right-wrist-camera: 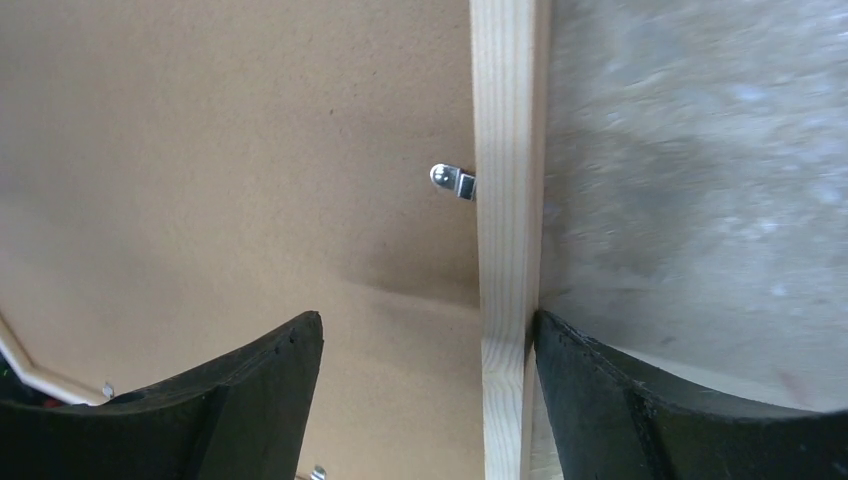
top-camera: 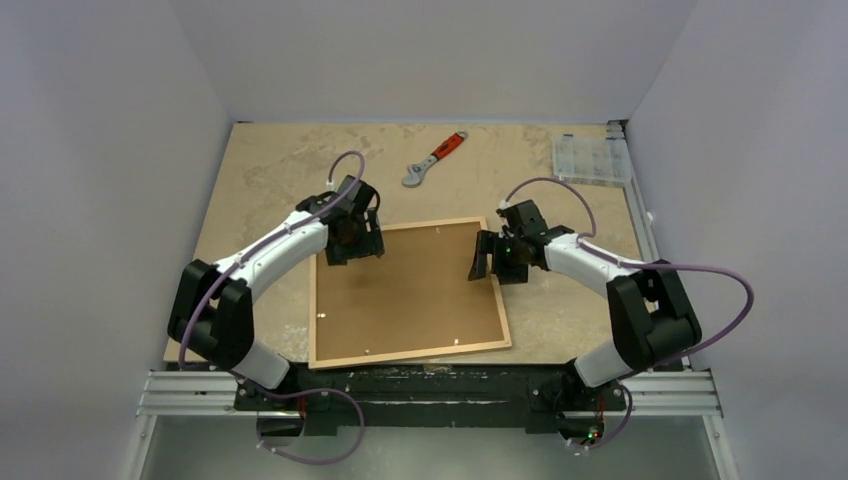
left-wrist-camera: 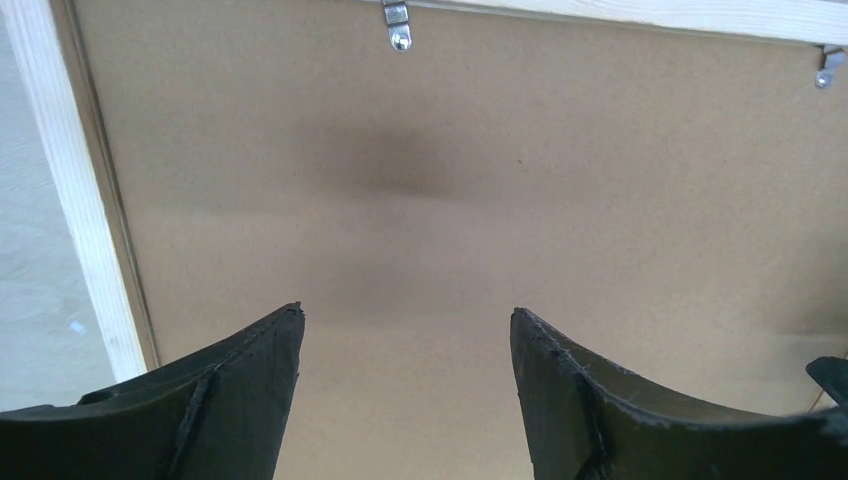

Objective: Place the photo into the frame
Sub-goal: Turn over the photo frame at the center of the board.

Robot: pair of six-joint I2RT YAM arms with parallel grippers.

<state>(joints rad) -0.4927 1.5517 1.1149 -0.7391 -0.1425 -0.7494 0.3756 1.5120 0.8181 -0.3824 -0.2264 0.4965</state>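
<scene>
I should keep my right gripper, its open fingers straddling the frame's wooden piece (right-wrist-camera: 508, 325), moving along the wooden piece toward its near end (top-camera: 503, 322) and close it there.
The frame (top-camera: 313, 310) of light wood lies face down on the table, with a plain brown backing board (top-camera: 410, 290) filling it. The photo is hidden. My left gripper (top-camera: 352, 245) hovers open over the board's far left corner. In the left wrist view its jaws (left-wrist-camera: 407, 315) stand apart above the bare board (left-wrist-camera: 450, 180), with the frame strip (left-wrist-camera: 75, 190) to the left. My right gripper (top-camera: 487, 262) is open across the frame's right strip (right-wrist-camera: 505, 200). One finger is over the board (right-wrist-camera: 220, 170) and the other is against the strip's outer side.
Small metal clips (left-wrist-camera: 398, 25) (right-wrist-camera: 452, 181) sit along the frame's inner edge. An orange-handled wrench (top-camera: 433, 160) lies on the table behind the frame. A clear compartment box (top-camera: 590, 160) stands at the far right corner. Grey walls close in on three sides.
</scene>
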